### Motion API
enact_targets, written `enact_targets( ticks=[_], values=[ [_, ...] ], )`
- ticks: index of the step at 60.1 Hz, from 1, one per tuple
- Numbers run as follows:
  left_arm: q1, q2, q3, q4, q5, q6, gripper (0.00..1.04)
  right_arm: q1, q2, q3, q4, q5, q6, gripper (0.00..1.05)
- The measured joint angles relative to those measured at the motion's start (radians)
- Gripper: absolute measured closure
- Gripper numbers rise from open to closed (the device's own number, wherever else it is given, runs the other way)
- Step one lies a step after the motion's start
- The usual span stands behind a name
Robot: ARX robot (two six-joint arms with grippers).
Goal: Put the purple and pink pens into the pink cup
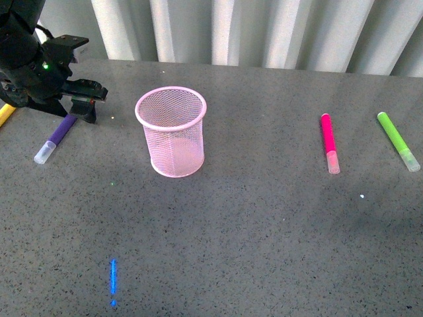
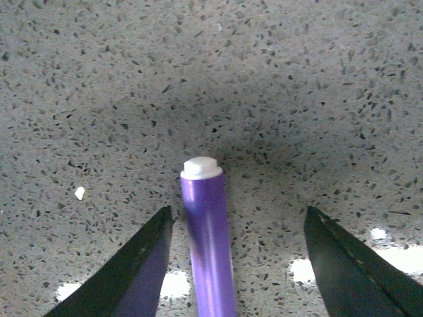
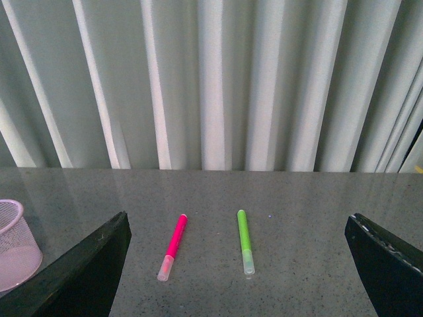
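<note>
The purple pen (image 1: pixel 55 139) seems longer than the pink cup (image 1: pixel 173 135) is deep. The pen will poke out above the cup's rim when I put it in.
The purple pen (image 1: pixel 56 137) lies flat at the far left, its clear cap toward me. My left gripper (image 1: pixel 80 105) is open and low over the pen's far end. In the left wrist view the purple pen (image 2: pixel 208 244) lies between the spread fingers of the left gripper (image 2: pixel 237 211), nearer one finger (image 2: pixel 142 264), not clamped. The pink cup (image 1: pixel 171 131) stands upright and empty, left of centre. The pink pen (image 1: pixel 328 142) lies flat at the right. My right gripper (image 3: pixel 238 221) is open and empty, raised, with the pink pen (image 3: pixel 172 246) and the cup (image 3: pixel 13 244) ahead of it; it is out of the front view.
A lime-green marker (image 1: pixel 398 140) lies right of the pink pen, also in the right wrist view (image 3: pixel 244 241). A yellow marker's tip (image 1: pixel 5 113) shows at the left edge behind my left arm. A pleated curtain (image 1: pixel 264 30) hangs behind the grey speckled table (image 1: pixel 251 224).
</note>
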Motion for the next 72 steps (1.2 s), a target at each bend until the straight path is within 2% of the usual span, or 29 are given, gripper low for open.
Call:
enact_targets(
  ticks=[14,16,20,41,47,52,66,72],
  values=[
    [-0.007,-0.001,-0.009,-0.005,-0.015,0.001,0.76,0.000,0.000,0.000,0.000,0.000,0.000,0.07],
    [-0.007,-0.005,-0.019,0.001,-0.012,0.000,0.85,0.000,0.000,0.000,0.000,0.000,0.000,0.07],
    [-0.006,-0.013,-0.031,0.009,-0.011,0.001,0.91,0.000,0.000,0.000,0.000,0.000,0.000,0.07],
    [0.024,-0.069,-0.129,0.094,0.058,-0.030,0.92,0.000,0.000,0.000,0.000,0.000,0.000,0.07],
    [0.029,-0.102,-0.200,0.197,0.085,-0.061,0.93,0.000,0.000,0.000,0.000,0.000,0.000,0.07],
    [0.029,-0.150,-0.286,0.348,0.026,-0.046,0.93,0.000,0.000,0.000,0.000,0.000,0.000,0.07],
    [0.019,-0.292,-0.395,0.571,0.061,-0.091,0.93,0.000,0.000,0.000,0.000,0.000,0.000,0.07],
    [0.005,-0.370,-0.468,0.713,0.066,-0.154,0.93,0.000,0.000,0.000,0.000,0.000,0.000,0.07]
  ],
)
